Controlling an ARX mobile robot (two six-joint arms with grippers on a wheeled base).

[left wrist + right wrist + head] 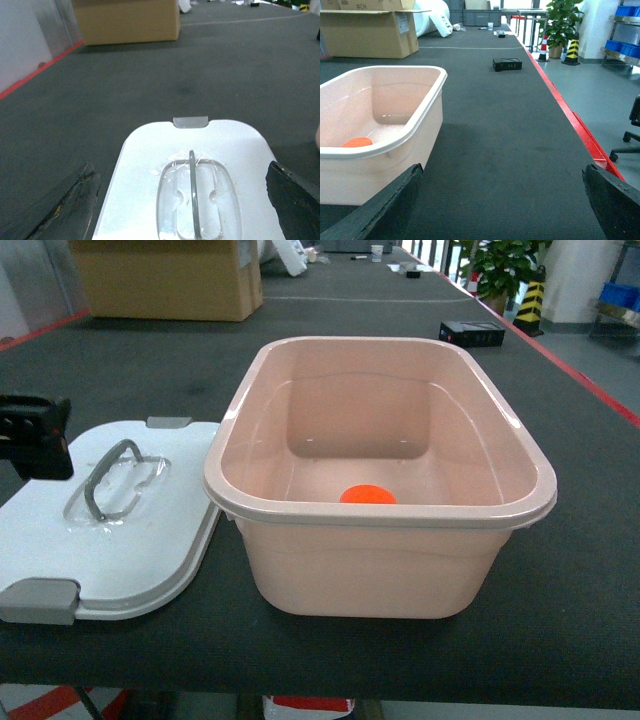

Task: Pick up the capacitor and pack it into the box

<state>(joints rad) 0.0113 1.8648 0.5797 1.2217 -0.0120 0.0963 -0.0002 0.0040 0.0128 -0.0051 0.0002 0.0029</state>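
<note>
I expect the white lid (pixel 140 546) to cover the pale pink box with the near grey clip (pixel 41 601) poking out when I lower the lid, because that clip sticks outward.
The pale pink box (pixel 520 445) stands open in the middle of the dark table, and its near corner shows in the right wrist view (pixel 415 135). An orange disc, the capacitor (pixel 367 495) (pixel 357 142), lies on the box floor. The white lid (pixel 150 560) (pixel 235 150) lies flat to the left of the box, with its clear-grey handle (pixel 192 195) upright. My left gripper (pixel 181 170) hovers open over the lid, still short of the handle, and shows as a black block (pixel 38 438) at the left edge. My right gripper (pixel 502 170) is open over bare table, right of the box.
A brown cardboard carton (pixel 165 280) (pixel 367 32) sits at the far left of the table. A small black box (pixel 472 333) (pixel 507 64) lies far right. The table's red edge (pixel 575 120) runs along the right, with floor, a plant (pixel 562 20) and blue bins (pixel 625 12) beyond.
</note>
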